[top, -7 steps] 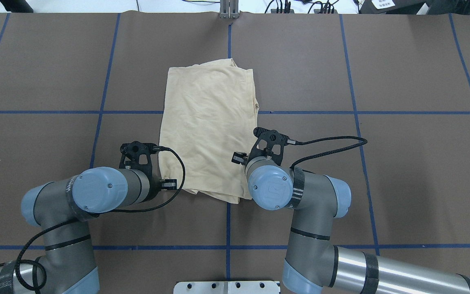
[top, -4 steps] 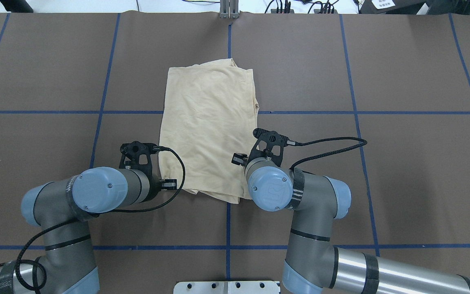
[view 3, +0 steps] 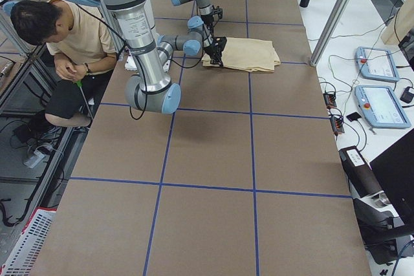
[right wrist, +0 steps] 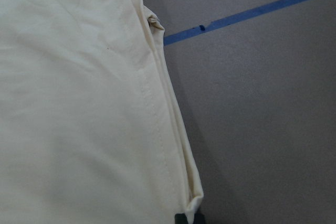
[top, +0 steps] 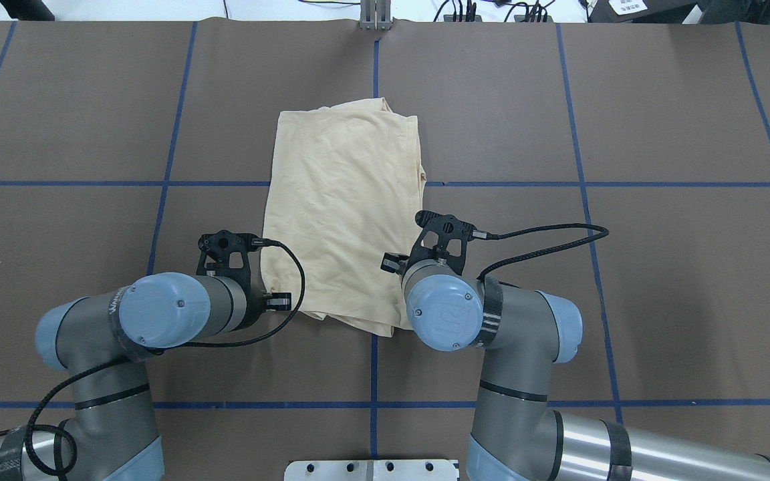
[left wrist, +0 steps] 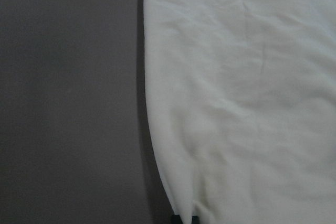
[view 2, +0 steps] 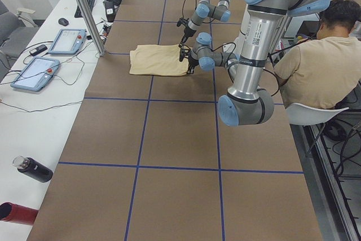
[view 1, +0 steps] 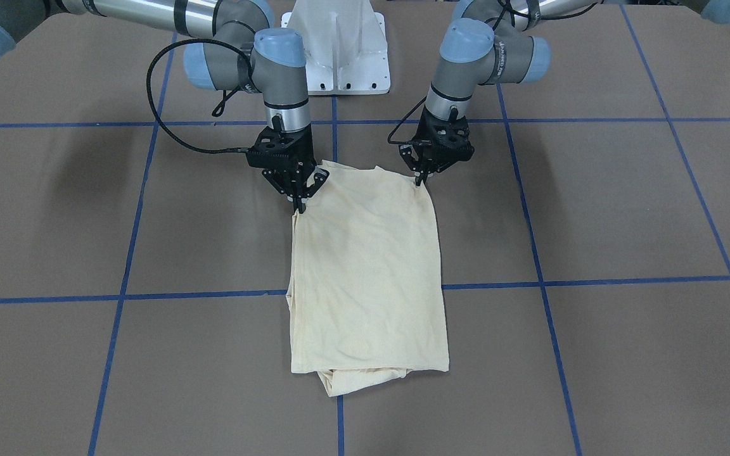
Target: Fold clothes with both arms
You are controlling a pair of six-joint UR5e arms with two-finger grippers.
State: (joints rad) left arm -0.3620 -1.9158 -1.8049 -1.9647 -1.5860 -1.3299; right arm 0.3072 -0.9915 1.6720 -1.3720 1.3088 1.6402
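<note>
I should pull the shirt toward the pedestal base (view 1: 336, 72) with both my grippers before I fold it, because the shirt's far end (view 1: 370, 358) is well past the blue tape line.
The clothes are one cream-yellow shirt (view 1: 368, 272), folded into a long rectangle and lying flat on the brown table, its print hidden. From overhead the shirt (top: 341, 200) runs away from the robot. My left gripper (view 1: 422, 180) points down at the shirt's near corner on the front-facing view's right, shut on the fabric. My right gripper (view 1: 300, 204) is shut on the other near corner. Each wrist view shows the shirt (left wrist: 247, 98) (right wrist: 79, 103) and a dark fingertip at the bottom edge. Overhead, the wrists partly cover both grippers.
The white pedestal base (view 1: 338, 50) stands between the arms. Blue tape lines (view 1: 593, 280) cross the table. A person (view 2: 316, 66) sits behind the robot. A side bench holds control tablets (view 2: 67, 40), a metal post (view 2: 84, 9) and dark bottles (view 2: 34, 169).
The shirt's far end has slid a little toward the robot and rightward. The right arm's elbow has drawn back slightly; the left arm has barely moved.
</note>
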